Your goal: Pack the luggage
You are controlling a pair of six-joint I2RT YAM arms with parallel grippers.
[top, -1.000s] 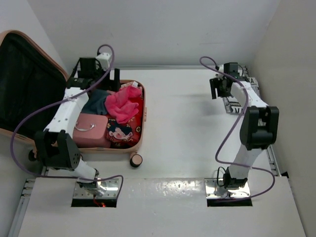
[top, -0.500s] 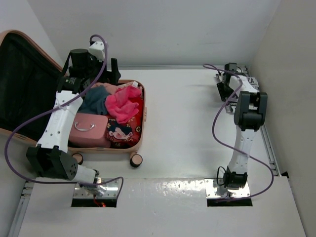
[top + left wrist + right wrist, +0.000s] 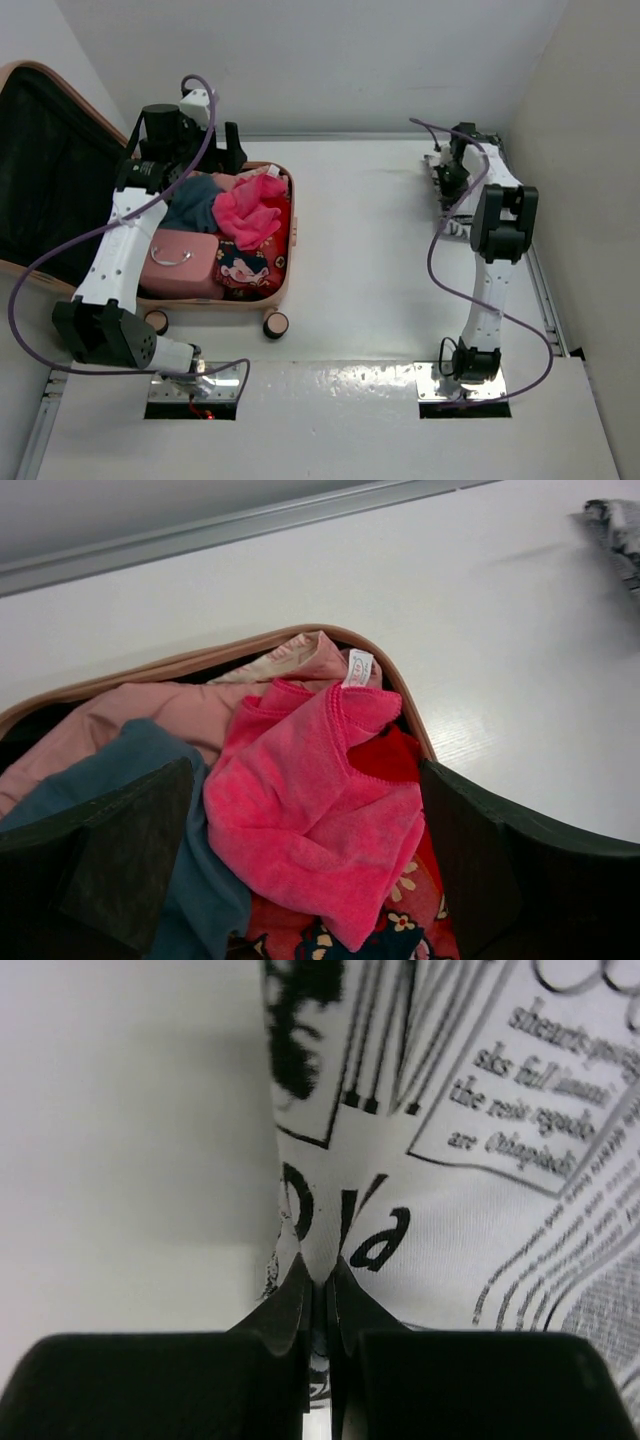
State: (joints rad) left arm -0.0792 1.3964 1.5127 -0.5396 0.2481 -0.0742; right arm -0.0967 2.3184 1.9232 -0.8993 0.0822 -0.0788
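My right gripper has the newspaper-print cloth's edge (image 3: 434, 166) nearest the luggage, out of my left gripper's reach, so I should pull the cloth closer and grab its opposite edge.
The luggage (image 3: 288, 262) lies open at the left, its black-lined lid (image 3: 50, 170) tilted back. Inside are a hot-pink cloth (image 3: 248, 212), a blue cloth (image 3: 195, 205), red floral fabric (image 3: 250, 270) and a small pink box (image 3: 180, 262). My left gripper (image 3: 205, 160) hovers over the luggage's far end. Its jaws are open, wide apart on either side of the hot-pink cloth (image 3: 310, 810), holding nothing. At the far right, my right gripper (image 3: 452, 182) is down on a newspaper-print cloth (image 3: 452, 226). It is shut on a pinched fold of that cloth (image 3: 480, 1160).
The luggage rim (image 3: 200, 660) curves across the left wrist view, with white table beyond it. A luggage wheel (image 3: 275, 325) sticks out at the near side. Walls close in behind and to the right of the printed cloth.
My right gripper has reached farther back, come down on the printed cloth and shut on it. The left gripper has lifted slightly toward the luggage's far end, still open.
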